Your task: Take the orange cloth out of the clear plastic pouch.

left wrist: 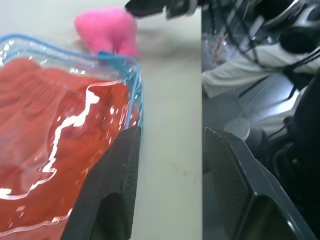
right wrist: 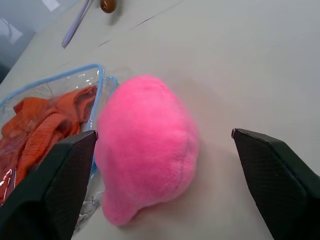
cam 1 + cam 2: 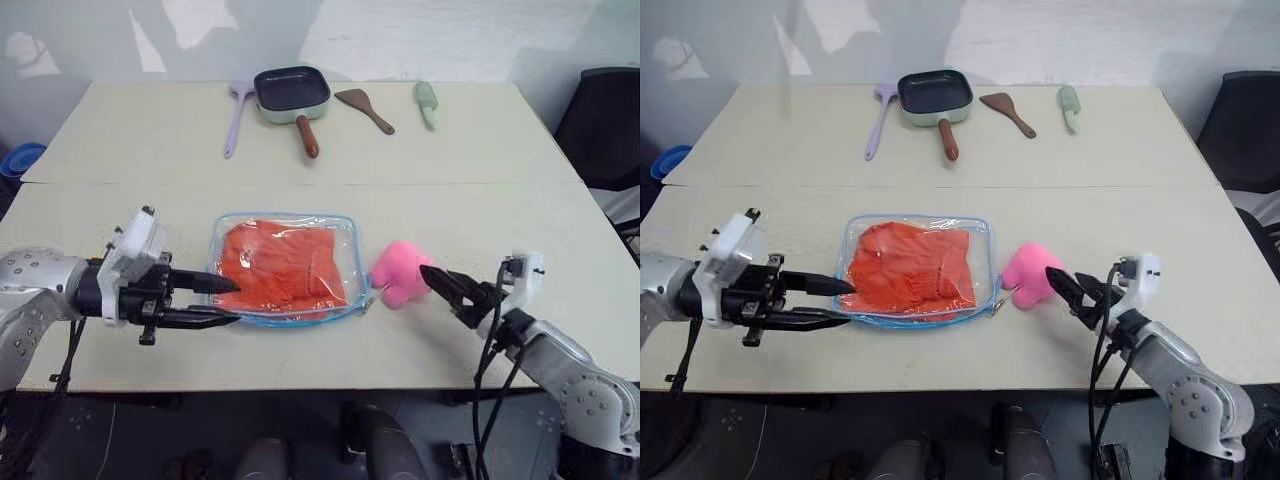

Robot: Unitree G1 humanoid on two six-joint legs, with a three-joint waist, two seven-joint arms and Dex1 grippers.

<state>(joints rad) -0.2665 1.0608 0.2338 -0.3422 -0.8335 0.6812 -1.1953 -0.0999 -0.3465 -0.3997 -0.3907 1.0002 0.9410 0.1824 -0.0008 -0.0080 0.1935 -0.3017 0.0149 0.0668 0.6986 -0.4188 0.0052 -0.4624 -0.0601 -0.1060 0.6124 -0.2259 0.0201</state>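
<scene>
I expect the pink plush [image 3: 402, 274] to drag the zipper open when I pull the plush, because a metal link [image 3: 375, 297] connects it to the pouch's corner.
The clear plastic pouch [image 3: 347, 236] with blue zipper trim lies flat on the table near the front edge, and the wrinkled orange cloth [image 3: 280, 265] is inside it. My left gripper [image 3: 232, 302] is open at the pouch's left front corner, pointing right. One finger lies over the pouch's edge, the other [image 1: 235, 170] is over bare table, and nothing is held. My right gripper [image 3: 443, 287] is open just right of the pink plush toy [image 3: 400, 272], pointing at it. In the right wrist view the plush [image 2: 147, 145] sits ahead between the spread fingers, untouched.
At the table's far side lie a purple spatula [image 3: 237, 115], a frying pan [image 3: 291, 90], a brown spatula [image 3: 364, 107] and a green brush [image 3: 427, 102]. A blue bowl [image 3: 22, 158] is off the table's left, and a black chair [image 3: 610, 120] stands at the right.
</scene>
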